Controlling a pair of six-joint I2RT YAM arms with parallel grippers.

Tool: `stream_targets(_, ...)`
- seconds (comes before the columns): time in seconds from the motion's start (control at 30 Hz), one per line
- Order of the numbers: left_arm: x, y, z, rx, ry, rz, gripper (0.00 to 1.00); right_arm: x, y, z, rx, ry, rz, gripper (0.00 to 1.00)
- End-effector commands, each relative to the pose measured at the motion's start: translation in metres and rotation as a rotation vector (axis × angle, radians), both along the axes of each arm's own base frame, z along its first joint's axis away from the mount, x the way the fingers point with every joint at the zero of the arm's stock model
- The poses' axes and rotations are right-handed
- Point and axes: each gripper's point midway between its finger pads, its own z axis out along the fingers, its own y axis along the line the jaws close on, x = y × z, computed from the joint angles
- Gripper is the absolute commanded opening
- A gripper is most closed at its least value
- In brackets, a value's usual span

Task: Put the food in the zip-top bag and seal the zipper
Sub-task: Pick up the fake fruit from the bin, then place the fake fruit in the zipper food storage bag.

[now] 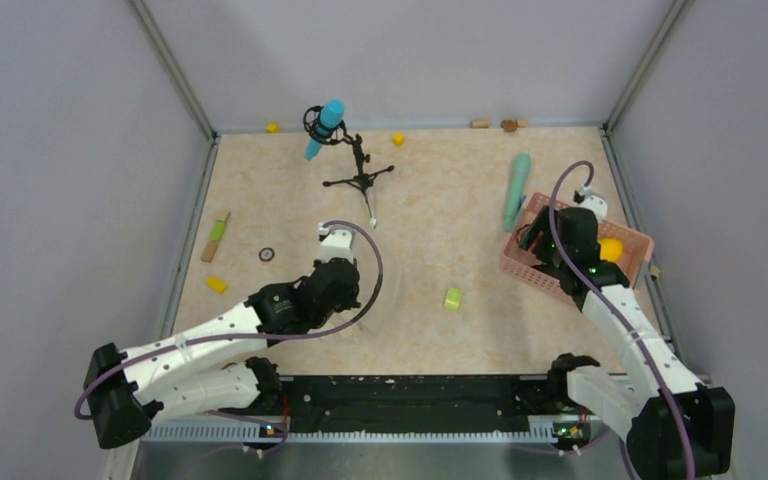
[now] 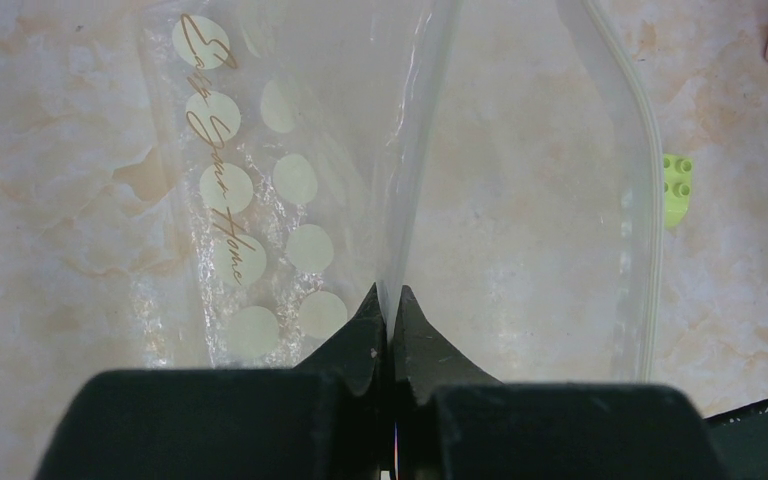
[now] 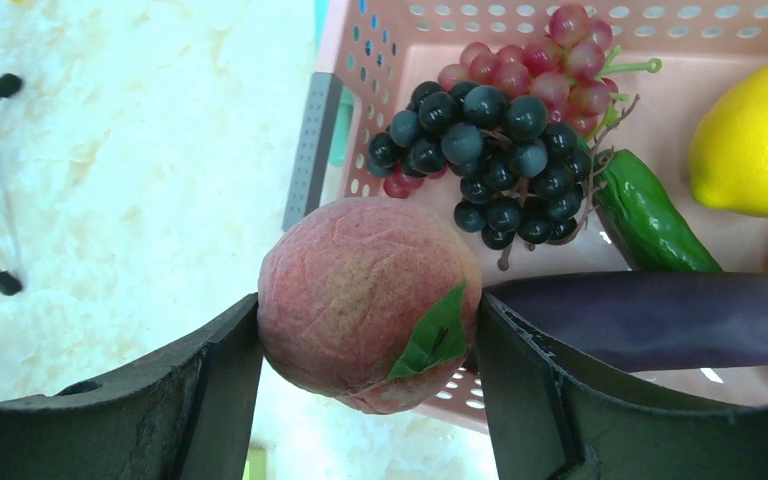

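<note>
The robot's right gripper should keep carrying the peach until it is inside the bag [image 2: 525,210], since the left gripper is holding the bag's raised fold [image 2: 412,165] away from the bag's zipper edge.
The zip-top bag [image 2: 290,180], a clear pouch with pale dots and gold script, lies on the table. My left gripper [image 2: 390,300] is shut on a raised fold of it. The zipper [image 2: 648,180] runs down the bag's right edge. My right gripper [image 3: 370,310] is shut on a pink-red peach [image 3: 360,290] with a green leaf, over the near corner of the pink basket [image 3: 320,130]. Inside the basket lie dark grapes [image 3: 490,150], red grapes [image 3: 540,60], a lemon [image 3: 750,140], a green pepper [image 3: 650,220] and a purple eggplant [image 3: 660,320].
A lime-green block [image 1: 453,298] sits between the bag and the basket [image 1: 630,240]. A small tripod with a blue microphone [image 1: 360,170] stands at the back. A teal stick [image 1: 516,190] lies beside the basket. A yellow block [image 1: 217,284] and a ring [image 1: 267,254] lie at the left.
</note>
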Motion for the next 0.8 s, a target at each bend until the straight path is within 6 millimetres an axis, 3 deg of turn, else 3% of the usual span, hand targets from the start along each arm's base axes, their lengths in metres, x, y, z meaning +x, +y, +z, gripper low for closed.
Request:
stream_targets(0.0,0.003,-0.007,0.011,-0.053,-0.036,-0.018,0.0,0.001,0.004,0.026,0.025,-0.115,0.037,0.45)
stream_targets(0.13,0.003,-0.009,0.011,-0.057,-0.035,-0.028,0.0,-0.003,0.028,0.041,0.074,-0.168,0.175,0.45)
stream_targets(0.23,0.003,-0.01,0.01,-0.058,-0.035,-0.032,0.0,-0.011,0.069,0.058,0.165,-0.234,0.411,0.45)
stream_targets(0.37,0.002,-0.011,0.011,-0.064,-0.031,-0.039,0.0,-0.033,0.119,0.09,0.324,-0.369,0.7,0.45)
stream_targets(0.47,0.001,-0.013,0.01,-0.071,-0.034,-0.046,0.0,-0.062,0.155,0.108,0.413,-0.428,0.931,0.45)
stream_targets(0.77,-0.002,-0.017,0.014,-0.084,-0.032,-0.08,0.0,-0.118,0.264,0.108,0.363,-0.412,1.334,0.47)
